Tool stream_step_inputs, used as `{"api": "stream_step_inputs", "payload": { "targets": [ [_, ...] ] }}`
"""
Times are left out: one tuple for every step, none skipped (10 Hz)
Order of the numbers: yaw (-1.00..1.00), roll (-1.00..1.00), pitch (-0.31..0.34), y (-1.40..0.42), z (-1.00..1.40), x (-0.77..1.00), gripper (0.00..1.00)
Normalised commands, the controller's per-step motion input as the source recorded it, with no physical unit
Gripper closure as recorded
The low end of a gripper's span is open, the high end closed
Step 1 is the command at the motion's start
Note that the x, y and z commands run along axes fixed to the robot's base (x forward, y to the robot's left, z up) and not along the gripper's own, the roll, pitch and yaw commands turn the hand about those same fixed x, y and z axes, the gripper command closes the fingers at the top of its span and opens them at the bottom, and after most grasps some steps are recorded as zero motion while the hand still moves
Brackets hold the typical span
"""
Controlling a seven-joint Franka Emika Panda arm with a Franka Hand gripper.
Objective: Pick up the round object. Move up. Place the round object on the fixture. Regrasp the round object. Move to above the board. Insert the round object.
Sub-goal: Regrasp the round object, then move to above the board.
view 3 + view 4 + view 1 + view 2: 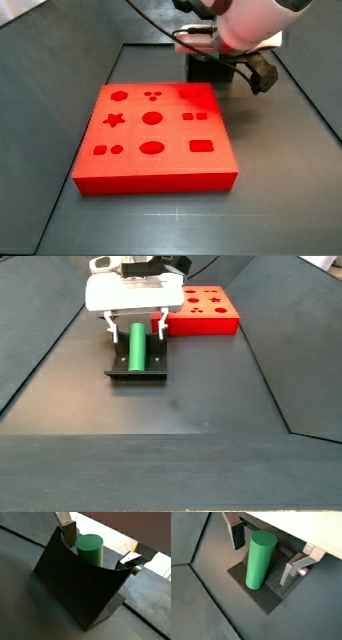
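The round object's green upper end [89,549] is all that shows above the fixture's curved side [81,579], but its long, straight body is already in view from the fixture's open side, before I lift the round object.
The round object [259,559] is a slim green peg standing in the fixture [264,598], its lower end on the dark base plate. In a wrist view its flat top [89,543] rises above the fixture's curved wall [73,582]. My gripper [264,557] is open and straddles the peg, with a gap between each finger [238,534] and the peg. In a side view the peg [136,346] stands upright in the fixture [138,368] under the white gripper [135,324]. The red board [154,135] with shaped holes sits beside the fixture [205,70].
Sloped dark walls enclose the grey floor [174,406]. The board [203,311] lies just beyond the fixture, close to the arm [247,25]. A pale strip shows past the fixture [120,542].
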Motion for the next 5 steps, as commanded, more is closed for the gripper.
{"api": "stream_step_inputs", "payload": {
  "targets": [
    [0.04,0.05,0.019,-0.04,-0.17,0.02,0.00],
    [0.04,0.05,0.019,-0.04,-0.17,0.02,0.00],
    [0.04,0.05,0.019,-0.04,-0.17,0.02,0.00],
    [0.00,0.00,0.000,0.00,0.00,0.00,1.00],
    [0.05,-0.05,-0.159,-0.10,1.00,0.22,1.00]
  ]
}}
